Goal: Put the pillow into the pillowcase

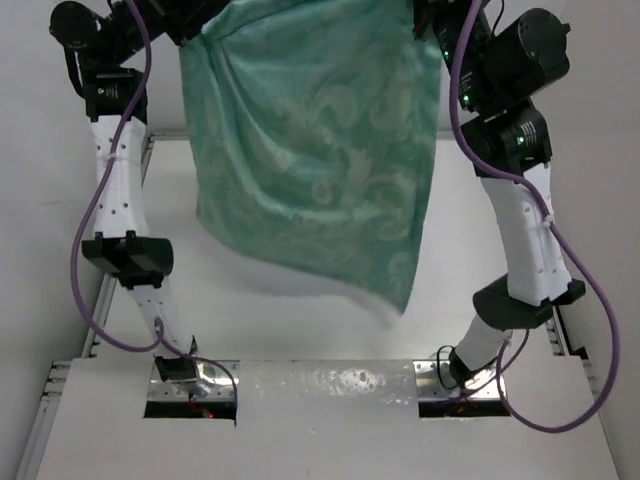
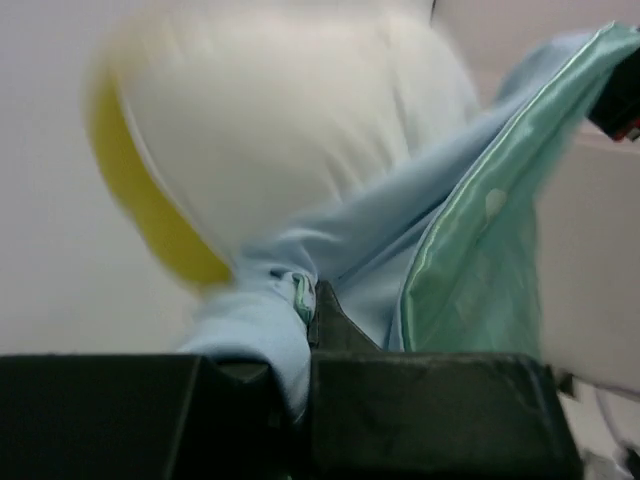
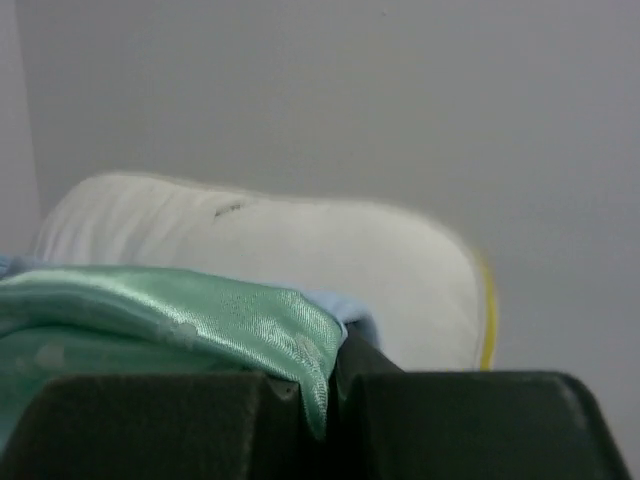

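Observation:
The pillow (image 2: 290, 120) is bulging out of the opening of the raised pillowcase. Both my grippers should first set the pillowcase down on the white table (image 1: 300, 325) and then push the pillow in deeper.
The pillowcase (image 1: 310, 150) hangs in the air between my two raised arms, its sea-green swirl face toward the top camera. In the left wrist view the cream-white pillow (image 2: 290, 130) with its yellow edge band (image 2: 140, 205) bulges out of the pillowcase's (image 2: 350, 250) light blue mouth. My left gripper (image 2: 308, 325) is shut on a bunched fold of that blue hem. In the right wrist view the pillow (image 3: 300, 255) rises above the green hem of the pillowcase (image 3: 200, 310), and my right gripper (image 3: 335, 375) is shut on that hem.
The white table (image 1: 330, 430) lies below the hanging cloth, with metal rails along its left edge (image 1: 40, 420) and right edge (image 1: 560, 335). Purple cables (image 1: 90, 250) loop beside both arms. The arm bases (image 1: 190, 385) sit at the near edge.

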`<state>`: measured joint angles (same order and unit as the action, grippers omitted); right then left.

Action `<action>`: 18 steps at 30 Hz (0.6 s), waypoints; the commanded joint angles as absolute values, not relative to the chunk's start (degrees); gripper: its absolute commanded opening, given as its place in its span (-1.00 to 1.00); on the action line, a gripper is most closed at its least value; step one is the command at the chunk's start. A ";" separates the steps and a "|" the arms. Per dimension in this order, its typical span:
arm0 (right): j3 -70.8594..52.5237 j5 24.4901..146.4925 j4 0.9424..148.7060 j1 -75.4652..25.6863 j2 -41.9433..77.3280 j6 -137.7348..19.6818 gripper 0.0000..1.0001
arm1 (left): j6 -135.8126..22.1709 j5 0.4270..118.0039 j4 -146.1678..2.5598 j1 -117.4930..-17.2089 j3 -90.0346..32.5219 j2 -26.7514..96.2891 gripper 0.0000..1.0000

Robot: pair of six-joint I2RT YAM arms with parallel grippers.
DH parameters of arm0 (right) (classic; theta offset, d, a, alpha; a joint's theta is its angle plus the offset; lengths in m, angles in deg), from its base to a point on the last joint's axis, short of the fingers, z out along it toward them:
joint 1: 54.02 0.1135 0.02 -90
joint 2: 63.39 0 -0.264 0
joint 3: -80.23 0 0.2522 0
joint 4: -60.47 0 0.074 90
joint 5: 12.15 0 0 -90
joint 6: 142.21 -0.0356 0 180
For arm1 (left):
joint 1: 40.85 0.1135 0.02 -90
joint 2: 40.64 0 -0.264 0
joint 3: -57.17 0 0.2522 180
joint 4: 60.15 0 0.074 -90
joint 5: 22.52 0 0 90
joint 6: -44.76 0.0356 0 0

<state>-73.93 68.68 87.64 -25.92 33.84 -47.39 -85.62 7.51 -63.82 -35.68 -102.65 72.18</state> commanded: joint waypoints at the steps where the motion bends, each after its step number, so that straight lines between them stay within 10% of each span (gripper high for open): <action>1: -59.72 66.00 82.93 -26.24 25.61 -47.64 -1.00 | -78.41 7.27 -59.25 -38.29 -81.03 54.61 -1.00; 3: -35.05 62.74 59.71 -25.98 13.23 -46.07 -1.00 | -71.45 12.86 -51.61 -38.39 -62.30 44.36 -1.00; 7: -76.70 67.91 75.78 -25.80 29.93 -48.60 -1.00 | -59.04 12.84 -82.22 -38.48 -118.07 64.63 -1.00; 9: -76.75 64.61 85.89 -25.71 26.13 -49.22 -1.00 | -53.35 9.56 -94.53 -39.96 -101.27 60.73 -1.00; 10: -53.21 62.93 83.05 -25.72 21.65 -49.22 -1.00 | -58.55 10.95 -90.30 -39.28 -87.94 52.43 -1.00; 12: -38.86 63.52 64.85 -24.58 15.47 -46.86 -1.00 | -74.70 12.36 -54.68 -32.00 -72.60 49.54 -1.00; 15: -78.94 67.81 74.30 -23.78 27.62 -48.60 -1.00 | -57.74 13.10 -89.29 -33.54 -113.41 62.08 -1.00; 17: -73.42 65.91 82.83 -23.78 24.44 -49.31 -1.00 | -46.78 10.79 -99.29 -40.20 -94.96 56.87 -1.00; 18: -48.13 63.72 78.23 -23.78 15.71 -49.22 -1.00 | -55.00 10.79 -80.60 -39.97 -70.13 48.74 -1.00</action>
<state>-65.93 67.35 84.82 -23.36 28.62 -48.03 -60.31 10.57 -83.14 -35.88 -97.29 58.49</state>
